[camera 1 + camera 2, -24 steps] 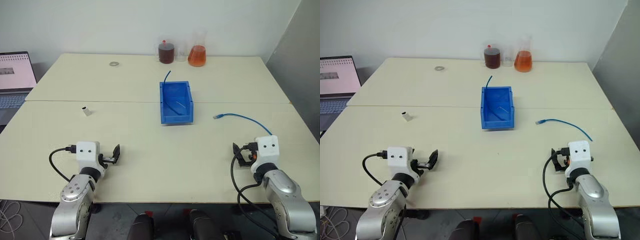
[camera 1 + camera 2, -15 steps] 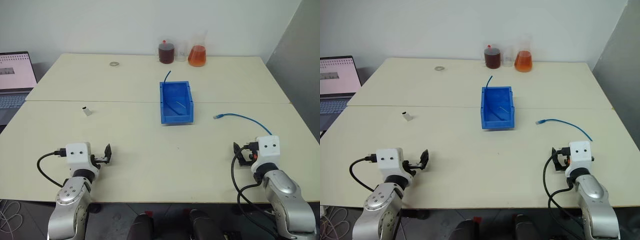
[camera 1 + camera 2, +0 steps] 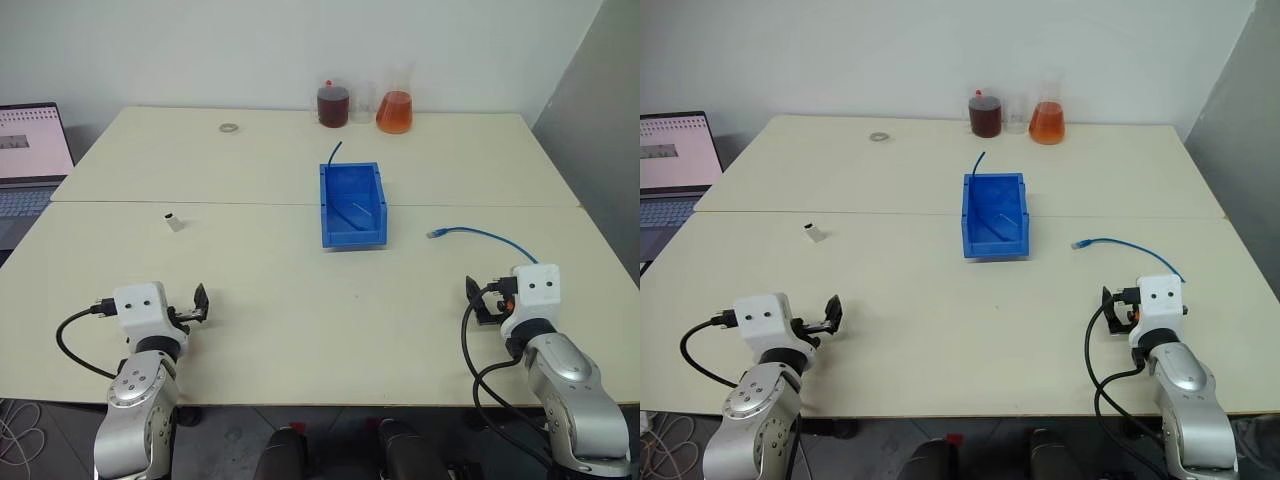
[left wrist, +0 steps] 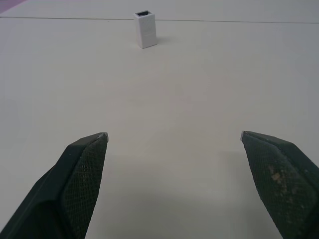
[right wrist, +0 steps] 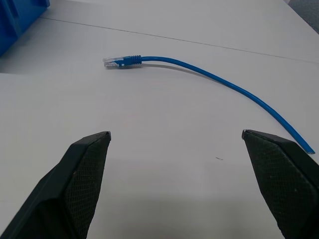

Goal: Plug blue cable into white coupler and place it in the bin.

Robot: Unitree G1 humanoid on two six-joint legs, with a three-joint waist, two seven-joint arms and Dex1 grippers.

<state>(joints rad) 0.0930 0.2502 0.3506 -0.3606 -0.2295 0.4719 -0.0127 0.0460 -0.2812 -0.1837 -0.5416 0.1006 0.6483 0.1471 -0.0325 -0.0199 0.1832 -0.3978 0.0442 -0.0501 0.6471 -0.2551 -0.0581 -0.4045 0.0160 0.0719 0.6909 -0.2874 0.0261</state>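
I can see that the short blue cable holds a smooth arch with a shadow (image 5: 172,67) under it, so its loose tail (image 3: 530,256) will stick out springily when I carry the cable.
The blue cable (image 3: 487,234) lies curved on the table's right side, its clear plug (image 5: 112,61) pointing toward the bin (image 3: 352,240), which stands open-topped at the table's middle. The white coupler (image 3: 174,221) stands upright on the left side, also seen ahead of the left fingers (image 4: 145,30). My left gripper (image 3: 200,300) hovers open near the front left edge, well short of the coupler. My right gripper (image 3: 472,298) is open near the front right edge, just short of the cable. Both are empty.
A laptop (image 3: 25,150) sits off the far left. Two flasks of dark (image 3: 333,103) and orange (image 3: 394,110) liquid stand at the back edge. A metal ring (image 3: 229,127) lies back left. A blue cable lies in the bin, its end sticking up over the back rim.
My left arm has swung to the left, carrying its open gripper away from the table's middle. The right arm has barely moved.
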